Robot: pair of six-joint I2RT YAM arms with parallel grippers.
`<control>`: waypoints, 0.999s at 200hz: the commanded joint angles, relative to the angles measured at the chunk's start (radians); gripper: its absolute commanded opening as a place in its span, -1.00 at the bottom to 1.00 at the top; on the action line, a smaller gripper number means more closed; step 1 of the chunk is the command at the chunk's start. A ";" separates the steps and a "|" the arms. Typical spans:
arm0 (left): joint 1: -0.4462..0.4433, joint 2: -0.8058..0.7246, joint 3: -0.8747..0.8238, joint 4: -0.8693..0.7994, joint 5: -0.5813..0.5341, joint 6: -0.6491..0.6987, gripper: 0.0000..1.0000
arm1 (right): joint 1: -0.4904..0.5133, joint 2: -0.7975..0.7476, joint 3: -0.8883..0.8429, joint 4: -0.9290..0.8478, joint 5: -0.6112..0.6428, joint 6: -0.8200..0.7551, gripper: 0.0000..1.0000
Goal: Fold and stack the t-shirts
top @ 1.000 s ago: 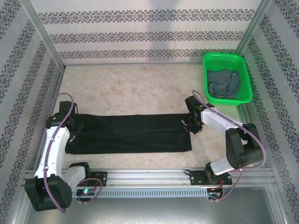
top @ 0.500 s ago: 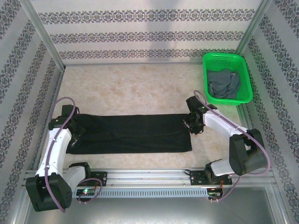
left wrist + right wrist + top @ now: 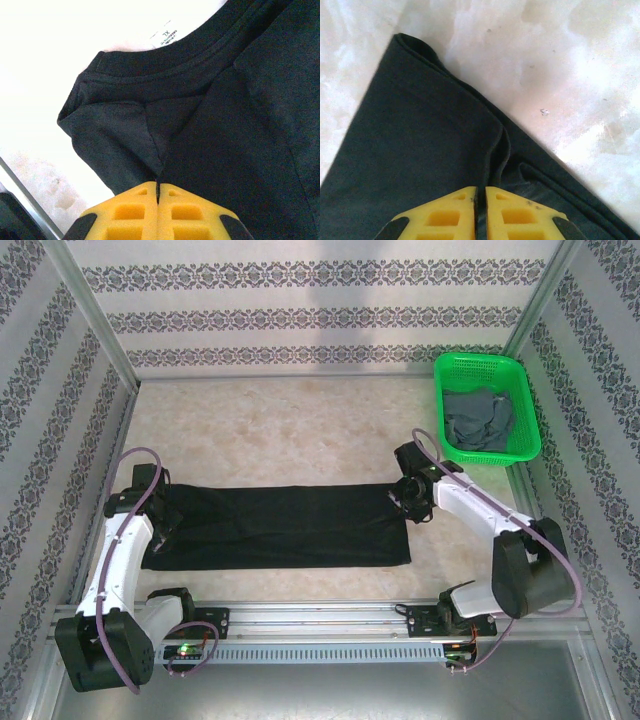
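Note:
The black t-shirt lies near the metal bar. My left gripper should grab the t-shirt's far corner (image 3: 178, 489) and help my right gripper drag the t-shirt farther away.
The black t-shirt (image 3: 280, 525) lies across the near table as a long flat band folded lengthwise. My left gripper (image 3: 160, 512) sits at its left end. In the left wrist view the yellow fingers (image 3: 130, 210) of the left gripper (image 3: 158, 186) are shut on a pinch of black cloth just below the collar, where a white tag (image 3: 167, 36) shows. My right gripper (image 3: 410, 500) is at the band's right end. Its yellow pads (image 3: 520, 215) are shut on a raised fold of the black t-shirt (image 3: 420, 150), seen at the right gripper (image 3: 480, 192). The dark grey t-shirt (image 3: 478, 418) lies crumpled in the basket.
The green mesh basket (image 3: 480, 360) stands at the far right corner against the wall frame. Patterned walls close in the table on three sides. Bare beige tabletop (image 3: 280, 430) stretches behind the black shirt. The metal rail (image 3: 320, 615) runs along the near edge.
The right gripper has shifted slightly toward the far side at the shirt's right end. The left arm has moved a little, and the black band still lies much as before.

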 commanded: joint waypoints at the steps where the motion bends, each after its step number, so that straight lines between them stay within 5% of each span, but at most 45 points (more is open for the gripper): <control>1: 0.010 -0.011 0.025 -0.028 -0.021 -0.030 -1.00 | 0.015 0.006 0.011 -0.020 0.034 0.006 -0.75; 73: 0.009 -0.022 0.009 -0.048 -0.001 -0.050 -1.00 | -0.030 -0.113 -0.186 -0.022 -0.006 0.012 -0.81; 99: 0.010 -0.018 -0.003 -0.048 0.006 -0.053 -1.00 | -0.057 -0.135 -0.188 -0.027 -0.009 -0.016 -0.53; 137: 0.010 -0.017 -0.001 -0.040 0.059 -0.071 -1.00 | -0.034 -0.140 -0.075 -0.075 0.027 -0.098 -0.38; 200: 0.011 0.078 0.172 0.009 0.051 -0.038 -0.13 | 0.035 0.082 0.050 0.101 -0.073 -0.148 -0.41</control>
